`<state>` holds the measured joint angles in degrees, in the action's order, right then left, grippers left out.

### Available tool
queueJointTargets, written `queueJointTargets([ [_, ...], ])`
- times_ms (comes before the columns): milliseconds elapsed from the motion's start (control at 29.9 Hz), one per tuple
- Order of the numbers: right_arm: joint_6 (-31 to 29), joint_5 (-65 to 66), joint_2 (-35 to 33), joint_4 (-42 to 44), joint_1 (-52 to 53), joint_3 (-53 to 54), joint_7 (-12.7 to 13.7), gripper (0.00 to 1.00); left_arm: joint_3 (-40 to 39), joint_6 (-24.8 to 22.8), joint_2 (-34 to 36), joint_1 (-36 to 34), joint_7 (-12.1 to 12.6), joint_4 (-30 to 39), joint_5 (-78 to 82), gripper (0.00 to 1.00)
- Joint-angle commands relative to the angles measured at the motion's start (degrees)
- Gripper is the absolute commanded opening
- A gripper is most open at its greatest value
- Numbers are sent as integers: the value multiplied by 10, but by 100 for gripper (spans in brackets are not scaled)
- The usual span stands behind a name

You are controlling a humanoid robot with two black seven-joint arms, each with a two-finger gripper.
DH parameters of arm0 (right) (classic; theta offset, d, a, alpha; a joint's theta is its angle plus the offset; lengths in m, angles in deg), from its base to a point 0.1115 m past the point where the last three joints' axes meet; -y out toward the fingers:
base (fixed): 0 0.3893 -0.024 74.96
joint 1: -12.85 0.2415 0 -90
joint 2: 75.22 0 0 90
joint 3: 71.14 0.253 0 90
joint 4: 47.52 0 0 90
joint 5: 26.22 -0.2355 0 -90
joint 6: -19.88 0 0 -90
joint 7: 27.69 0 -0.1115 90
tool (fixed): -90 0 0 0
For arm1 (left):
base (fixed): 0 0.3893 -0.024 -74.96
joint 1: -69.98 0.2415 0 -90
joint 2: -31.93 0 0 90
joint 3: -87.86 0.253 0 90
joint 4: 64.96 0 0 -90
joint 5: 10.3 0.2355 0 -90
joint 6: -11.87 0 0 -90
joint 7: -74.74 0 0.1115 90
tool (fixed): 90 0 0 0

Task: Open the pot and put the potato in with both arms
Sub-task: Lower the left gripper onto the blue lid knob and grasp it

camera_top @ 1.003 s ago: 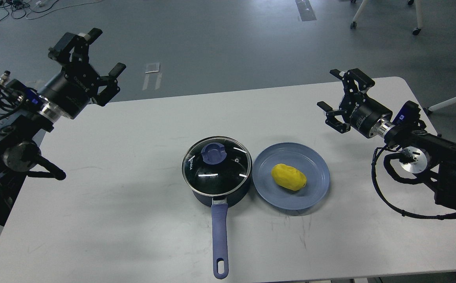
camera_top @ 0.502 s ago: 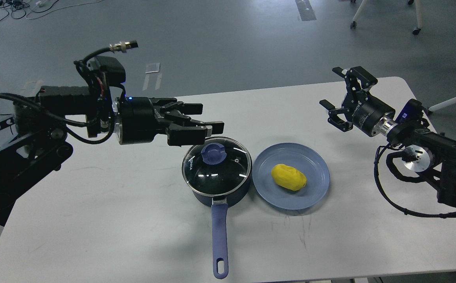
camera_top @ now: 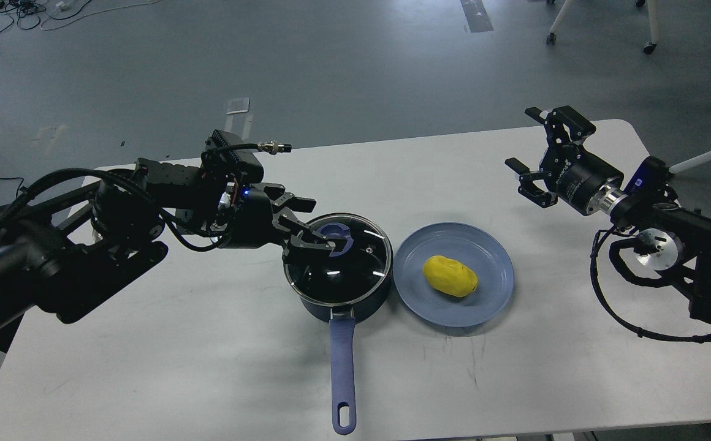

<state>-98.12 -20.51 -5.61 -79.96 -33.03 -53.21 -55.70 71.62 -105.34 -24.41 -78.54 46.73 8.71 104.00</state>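
Observation:
My gripper will find the dark blue pot (camera_top: 372,302) empty when it lifts the lid, because only even black shows through the glass lid (camera_top: 336,283).
A dark blue pot (camera_top: 365,306) with a glass lid (camera_top: 355,266) stands mid-table, its blue handle (camera_top: 342,361) pointing at the front edge. My left gripper (camera_top: 322,233) has come in from the left and sits low over the lid. Its fingers are open on either side of the blue knob (camera_top: 338,230), which they partly hide. A yellow potato (camera_top: 450,275) lies on a blue plate (camera_top: 453,315) right of the pot. My right gripper (camera_top: 526,141) is open and empty, held above the table's far right, well away from the potato.
The white table (camera_top: 178,343) carries only the pot and plate. Its far edge runs just behind both arms. Grey floor, loose cables and chair legs lie beyond it.
My left arm has swung in from the far left, come down and reached right, bringing its fingers to the lid's knob. My right gripper has drifted slightly right and stays open.

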Motion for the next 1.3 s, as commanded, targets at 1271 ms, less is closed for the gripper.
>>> queueJointTargets([
  [1271, 0, 0, -4, -1, -3, -1, 0, 100, 37, 30, -49, 7, 0, -61, -6, 72],
])
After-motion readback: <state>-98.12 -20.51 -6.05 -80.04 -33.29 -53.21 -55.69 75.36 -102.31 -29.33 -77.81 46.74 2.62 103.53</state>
